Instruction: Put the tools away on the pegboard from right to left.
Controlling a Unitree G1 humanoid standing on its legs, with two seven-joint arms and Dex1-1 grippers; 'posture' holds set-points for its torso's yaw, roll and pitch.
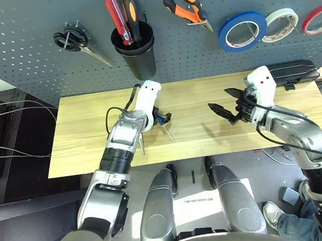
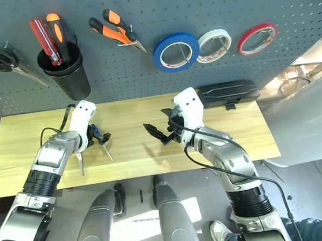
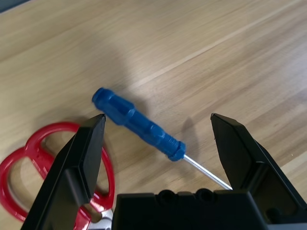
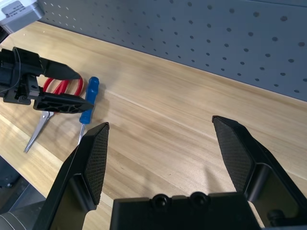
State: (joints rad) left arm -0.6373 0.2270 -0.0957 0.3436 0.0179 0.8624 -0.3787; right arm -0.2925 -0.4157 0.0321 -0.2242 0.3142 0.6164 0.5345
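My right gripper is far from the screwdriver (image 1: 167, 132), which lies near the black cup, so my left gripper should grab the screwdriver's blue handle and stand the screwdriver in the cup (image 1: 135, 44).
On the table lies the small blue-handled screwdriver (image 3: 139, 125), with the red-handled scissors (image 3: 53, 127) right beside it. My left gripper (image 3: 158, 120) hangs open just above the screwdriver, one finger on each side of its handle, touching nothing. The orange-and-black pliers (image 1: 186, 7) and the blue tape roll (image 1: 242, 30) hang on hooks of the dark grey pegboard (image 1: 23, 31). My right gripper (image 1: 218, 98) is open and empty over the table's middle right, pointing toward the left gripper (image 4: 86, 88).
Also on the pegboard are black-handled scissors (image 1: 73, 40), a black cup (image 1: 136, 53) holding a red and an orange screwdriver, a white tape roll (image 1: 281, 23) and a red tape roll (image 1: 319, 19). A black case (image 1: 292, 72) lies at the wooden table's (image 1: 81, 135) back right.
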